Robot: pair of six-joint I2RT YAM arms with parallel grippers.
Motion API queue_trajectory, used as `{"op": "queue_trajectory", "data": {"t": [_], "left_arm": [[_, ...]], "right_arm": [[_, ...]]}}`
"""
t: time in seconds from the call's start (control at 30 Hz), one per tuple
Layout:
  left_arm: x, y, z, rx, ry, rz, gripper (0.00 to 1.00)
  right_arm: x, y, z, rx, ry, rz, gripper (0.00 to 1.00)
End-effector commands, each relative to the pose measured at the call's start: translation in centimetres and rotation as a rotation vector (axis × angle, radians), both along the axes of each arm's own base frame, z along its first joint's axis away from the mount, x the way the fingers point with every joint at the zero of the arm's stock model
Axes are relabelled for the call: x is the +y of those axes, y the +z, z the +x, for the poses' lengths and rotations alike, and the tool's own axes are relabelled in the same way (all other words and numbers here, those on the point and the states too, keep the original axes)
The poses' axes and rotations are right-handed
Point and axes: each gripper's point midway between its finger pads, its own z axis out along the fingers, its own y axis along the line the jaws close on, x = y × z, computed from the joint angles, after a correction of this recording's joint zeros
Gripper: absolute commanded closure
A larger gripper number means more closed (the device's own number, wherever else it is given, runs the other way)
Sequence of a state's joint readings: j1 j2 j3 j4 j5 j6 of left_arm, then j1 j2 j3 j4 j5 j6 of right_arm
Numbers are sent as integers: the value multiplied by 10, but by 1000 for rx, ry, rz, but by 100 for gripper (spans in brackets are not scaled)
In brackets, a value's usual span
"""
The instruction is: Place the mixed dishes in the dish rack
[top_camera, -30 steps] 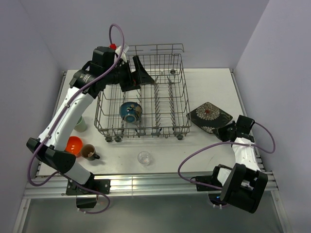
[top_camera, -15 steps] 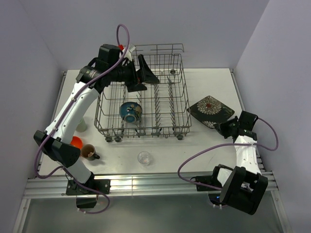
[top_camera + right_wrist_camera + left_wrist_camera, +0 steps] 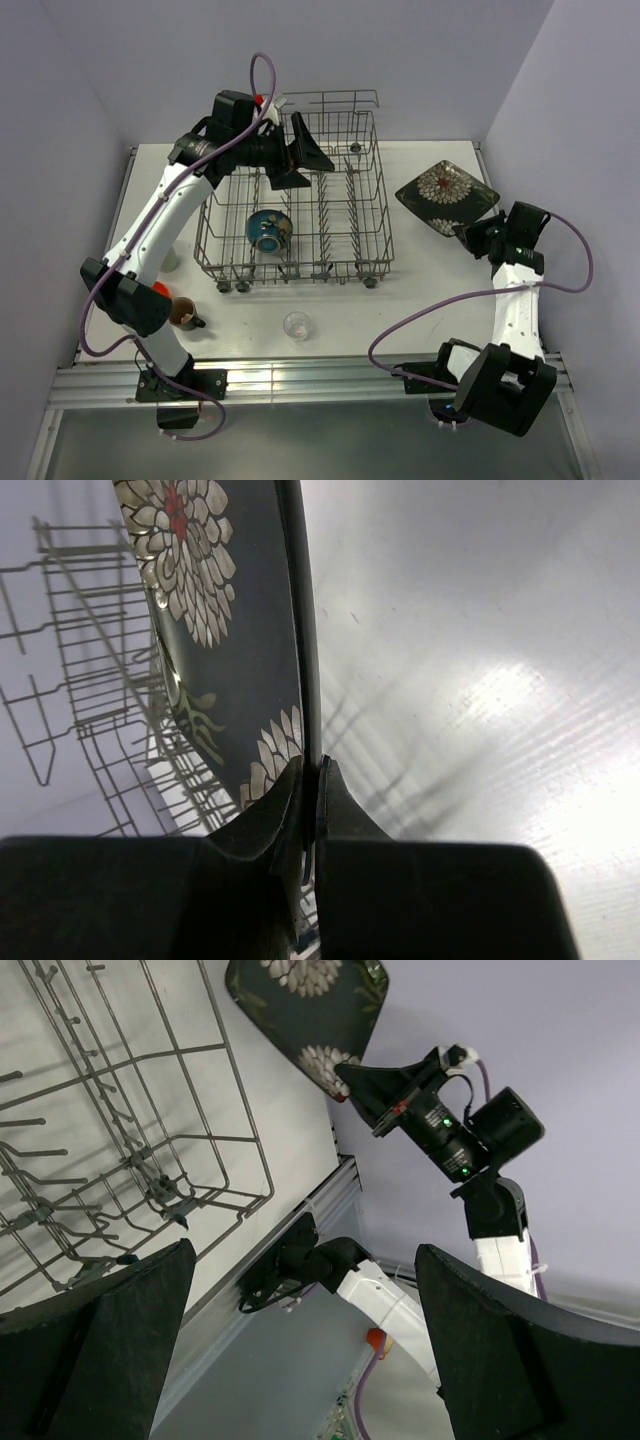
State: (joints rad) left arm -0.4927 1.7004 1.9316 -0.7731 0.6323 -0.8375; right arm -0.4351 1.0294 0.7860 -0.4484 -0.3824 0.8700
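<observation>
The black square plate's far edge is free and faces my open left gripper. I should keep the gripper's fingers open until that edge comes between them, then close them.
My right gripper is shut on the edge of the black square plate, holding it tilted in the air to the right of the dish rack. In the right wrist view the plate stands edge-on between the closed fingers. My left gripper hovers open and empty over the rack's back half. A blue bowl lies inside the rack. On the table in front sit the brown mug and the clear glass. The orange bowl and green cup are mostly hidden behind the left arm.
The white table is walled on three sides by lilac panels. The left arm's forearm runs along the rack's left side. In the left wrist view, the rack's corner, the plate and the right gripper show beyond the open fingers.
The right gripper has lifted the plate off the table and carried it up and toward the back right. The left arm has shifted right over the rack's rear.
</observation>
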Motion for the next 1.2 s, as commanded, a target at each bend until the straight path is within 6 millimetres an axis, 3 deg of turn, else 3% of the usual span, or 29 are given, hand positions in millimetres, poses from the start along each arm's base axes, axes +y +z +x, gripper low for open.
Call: {"op": "queue_trajectory", "data": {"t": [0.0, 0.23, 0.47, 0.63, 0.97, 1.17], "left_arm": [[-8, 19, 1, -24, -22, -52, 1], [-11, 11, 5, -3, -20, -61, 1], [-20, 5, 11, 0, -36, -101, 1], [-24, -4, 24, -26, -16, -60, 1], [-31, -22, 37, -43, 13, -54, 1], [-34, -18, 40, -55, 15, -75, 1]], "right_arm": [[-11, 77, 31, -246, 22, -93, 100], [-11, 106, 42, -295, 37, -85, 100], [9, 128, 47, -351, 115, -37, 100], [31, 143, 49, -380, 173, 1, 100], [98, 174, 42, -418, 346, 78, 100], [139, 184, 34, -424, 463, 136, 100]]}}
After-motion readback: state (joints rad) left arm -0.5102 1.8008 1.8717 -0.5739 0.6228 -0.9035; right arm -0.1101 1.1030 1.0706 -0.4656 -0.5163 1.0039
